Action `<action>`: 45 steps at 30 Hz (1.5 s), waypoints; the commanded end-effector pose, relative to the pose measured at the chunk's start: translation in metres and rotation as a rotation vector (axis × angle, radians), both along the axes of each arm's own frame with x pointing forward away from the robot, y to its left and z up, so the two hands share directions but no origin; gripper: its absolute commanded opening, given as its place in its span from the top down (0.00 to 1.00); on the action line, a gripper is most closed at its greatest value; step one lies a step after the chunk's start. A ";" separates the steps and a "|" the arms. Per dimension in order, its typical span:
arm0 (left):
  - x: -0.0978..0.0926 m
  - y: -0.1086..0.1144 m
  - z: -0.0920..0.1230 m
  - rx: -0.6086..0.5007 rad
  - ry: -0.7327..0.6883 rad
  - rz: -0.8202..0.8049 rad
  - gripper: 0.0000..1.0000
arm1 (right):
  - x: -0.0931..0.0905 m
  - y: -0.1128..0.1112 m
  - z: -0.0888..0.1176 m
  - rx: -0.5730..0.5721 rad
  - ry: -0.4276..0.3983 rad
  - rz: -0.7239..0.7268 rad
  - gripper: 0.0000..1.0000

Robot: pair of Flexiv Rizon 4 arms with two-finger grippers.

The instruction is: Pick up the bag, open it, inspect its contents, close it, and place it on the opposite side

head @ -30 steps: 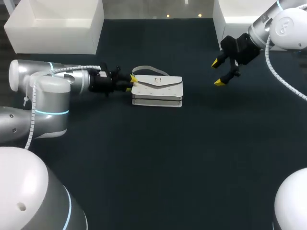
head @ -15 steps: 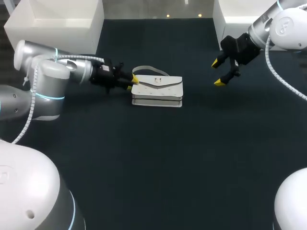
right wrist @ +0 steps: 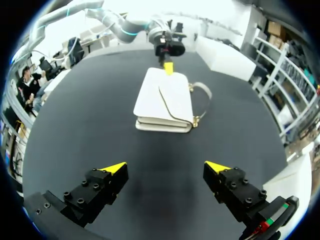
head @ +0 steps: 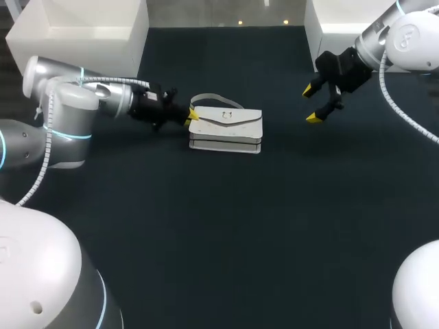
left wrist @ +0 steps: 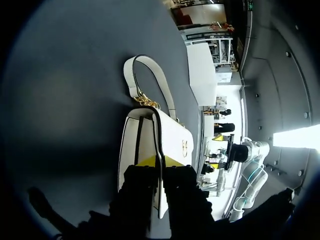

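A curved flap edge (head: 228,125) runs across the side of the white handbag close to the strap. So the flap (head: 226,115) will swing back toward the strap when I open it.
A white handbag (head: 226,127) lies flat on the dark table, its strap (head: 214,100) looped out toward the far edge. My left gripper (head: 191,115) is at the bag's left end. In the left wrist view its yellow tips pinch the edge of the bag (left wrist: 150,140) from both sides, so this gripper (left wrist: 156,161) is shut on it. The strap (left wrist: 150,75) and its gold chain link lie ahead of the fingers. My right gripper (head: 310,104) hovers wide open to the right of the bag, holding nothing. From the right wrist view the bag (right wrist: 165,100) lies well ahead of that gripper (right wrist: 166,167).
A white bin (head: 82,34) stands at the back left corner and another (head: 329,27) at the back right, close behind my right arm. Dark bare table surface (head: 226,226) stretches in front of the bag.
The left gripper's fingers have come together on the bag's left end, and the left gripper has hardly moved from there. The bag and right arm have not moved.
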State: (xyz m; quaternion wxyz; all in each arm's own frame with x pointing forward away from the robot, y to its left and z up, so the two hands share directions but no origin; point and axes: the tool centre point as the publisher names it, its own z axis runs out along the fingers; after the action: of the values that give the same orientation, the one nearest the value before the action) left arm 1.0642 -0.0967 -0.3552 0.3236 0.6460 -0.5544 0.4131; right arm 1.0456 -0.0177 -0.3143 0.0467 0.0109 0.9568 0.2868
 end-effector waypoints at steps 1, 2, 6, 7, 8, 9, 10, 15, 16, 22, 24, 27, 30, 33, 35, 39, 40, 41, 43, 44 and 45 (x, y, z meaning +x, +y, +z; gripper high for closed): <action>0.001 -0.007 -0.006 -0.019 -0.010 0.010 1.00 | 0.001 0.000 0.000 0.001 0.000 0.002 0.00; 0.001 -0.009 -0.006 -0.020 -0.010 0.009 1.00 | 0.001 0.000 0.000 0.001 0.000 0.002 0.00; 0.003 -0.015 -0.006 -0.032 -0.014 0.014 1.00 | 0.001 0.000 0.000 0.001 0.000 0.002 0.00; 0.003 -0.017 -0.006 -0.037 -0.013 0.014 1.00 | 0.001 0.000 0.000 0.001 0.000 0.002 0.00; 0.004 -0.020 -0.006 -0.037 -0.013 0.013 1.00 | 0.001 0.000 0.000 0.001 0.000 0.002 0.00; 0.004 -0.021 -0.006 -0.038 -0.012 0.012 1.00 | 0.001 0.000 0.000 0.001 0.000 0.002 0.00; 0.004 -0.023 -0.006 -0.040 -0.012 0.011 1.00 | 0.001 0.000 0.000 0.001 0.000 0.002 0.00; 0.004 -0.027 -0.005 -0.043 -0.014 0.006 1.00 | 0.001 0.000 0.000 0.001 0.000 0.002 0.00; 0.004 -0.027 -0.005 -0.039 -0.016 0.008 1.00 | 0.001 0.000 0.000 0.001 0.000 0.002 0.00; 0.005 -0.024 -0.004 -0.043 -0.020 0.025 1.00 | 0.001 0.000 0.000 0.001 0.000 0.002 0.00; 0.004 -0.023 -0.004 -0.043 -0.020 0.028 0.94 | 0.001 0.000 0.000 0.001 0.000 0.002 0.00; 0.003 -0.021 -0.003 -0.044 -0.022 0.030 0.25 | 0.001 0.000 0.000 0.001 0.000 0.002 0.00; 0.001 -0.019 0.003 -0.048 -0.032 0.032 0.00 | 0.001 0.000 0.000 0.001 0.000 0.002 0.00; -0.003 -0.016 0.010 -0.044 -0.048 0.031 0.00 | 0.001 0.000 0.000 0.001 0.000 0.002 0.00; -0.005 -0.012 0.016 -0.033 -0.066 0.025 0.00 | 0.001 0.000 0.000 0.001 0.000 0.002 0.00; -0.013 -0.004 0.032 -0.009 -0.109 0.008 0.00 | 0.001 0.000 0.000 0.001 0.000 0.002 0.00; -0.014 -0.002 0.036 0.001 -0.121 0.006 0.00 | 0.001 0.000 0.000 0.001 0.000 0.002 0.00; -0.016 0.000 0.041 0.010 -0.133 -0.003 0.00 | 0.001 0.000 0.000 0.001 0.000 0.002 0.00; -0.018 0.004 0.048 0.034 -0.156 -0.016 0.00 | 0.001 0.000 0.000 0.001 0.000 0.002 0.00; -0.019 0.006 0.052 0.044 -0.165 -0.025 0.00 | 0.001 0.000 0.000 0.001 0.000 0.002 0.00; -0.019 0.008 0.055 0.060 -0.178 -0.032 0.00 | 0.001 0.000 0.000 0.001 0.000 0.002 0.00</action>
State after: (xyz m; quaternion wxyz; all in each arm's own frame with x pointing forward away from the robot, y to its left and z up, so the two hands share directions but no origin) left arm 1.0562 -0.0966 -0.3166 0.2746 0.6017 -0.5980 0.4528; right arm 1.0457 -0.0176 -0.3144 0.0468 0.0109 0.9568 0.2869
